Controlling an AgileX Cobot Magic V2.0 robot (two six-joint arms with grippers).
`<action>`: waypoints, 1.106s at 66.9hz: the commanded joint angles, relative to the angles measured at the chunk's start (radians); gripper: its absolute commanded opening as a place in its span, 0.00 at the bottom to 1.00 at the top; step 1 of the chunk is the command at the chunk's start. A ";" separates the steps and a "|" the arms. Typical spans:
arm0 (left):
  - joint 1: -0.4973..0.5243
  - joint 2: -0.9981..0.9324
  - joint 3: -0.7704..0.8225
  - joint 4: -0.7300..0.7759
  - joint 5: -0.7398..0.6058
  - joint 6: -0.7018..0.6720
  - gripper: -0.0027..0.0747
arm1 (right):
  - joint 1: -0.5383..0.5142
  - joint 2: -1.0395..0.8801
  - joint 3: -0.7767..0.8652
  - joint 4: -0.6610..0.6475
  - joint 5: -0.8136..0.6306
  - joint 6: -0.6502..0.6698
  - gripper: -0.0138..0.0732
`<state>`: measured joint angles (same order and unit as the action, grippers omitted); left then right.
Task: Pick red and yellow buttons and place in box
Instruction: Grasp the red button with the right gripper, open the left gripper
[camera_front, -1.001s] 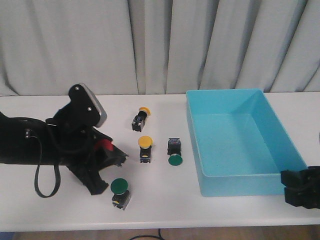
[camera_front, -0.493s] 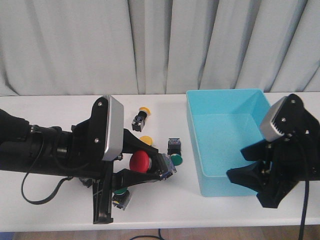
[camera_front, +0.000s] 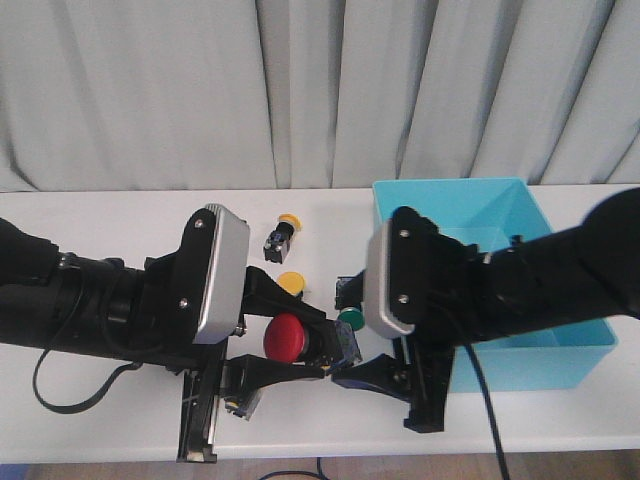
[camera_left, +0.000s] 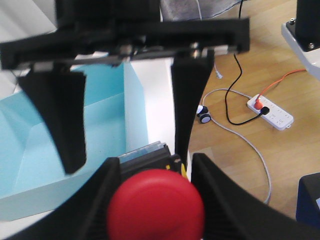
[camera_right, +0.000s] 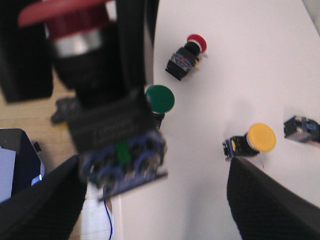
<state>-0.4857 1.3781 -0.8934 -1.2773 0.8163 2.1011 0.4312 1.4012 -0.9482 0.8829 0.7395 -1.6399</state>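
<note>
The red button's cap end (camera_front: 287, 338) is in my left gripper, and the turquoise box is on my right arm's side, so next my right gripper grabs the block body (camera_front: 345, 345) and carries the button over.
My left gripper (camera_front: 300, 342) is shut on a red button (camera_front: 287, 335) and holds it above the table, cap toward the camera. In the left wrist view the red cap (camera_left: 156, 205) sits between the jaws. My right gripper (camera_front: 352, 372) is open and faces the held button from the right, with the button's block body (camera_right: 115, 145) between its spread fingers (camera_right: 272, 200) but not gripped. The turquoise box (camera_front: 500, 205) stands behind the right arm. On the table lie two yellow buttons (camera_front: 291, 282) (camera_front: 283, 233) and another red button (camera_right: 187, 55).
A green button (camera_front: 350, 318) lies beside the box's near left corner. A second green button (camera_right: 160, 98) lies near the table's front edge under the left arm. The table edge and floor run close by the right gripper (camera_right: 100, 220).
The left gripper lifted the already held red button a little higher and moved right. The right arm swung from the table's right end, past the box, to face the held button.
</note>
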 joint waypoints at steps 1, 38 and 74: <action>-0.003 -0.027 -0.028 -0.067 0.024 0.000 0.27 | 0.024 0.009 -0.069 0.022 0.029 -0.021 0.80; -0.003 -0.027 -0.028 -0.067 0.022 0.000 0.28 | 0.039 0.022 -0.075 0.019 0.087 -0.049 0.45; -0.003 -0.027 -0.028 -0.056 0.004 -0.008 0.82 | 0.039 0.022 -0.075 0.019 0.089 -0.045 0.41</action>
<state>-0.4857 1.3781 -0.8934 -1.2783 0.8149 2.1011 0.4707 1.4515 -0.9907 0.8624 0.8296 -1.6792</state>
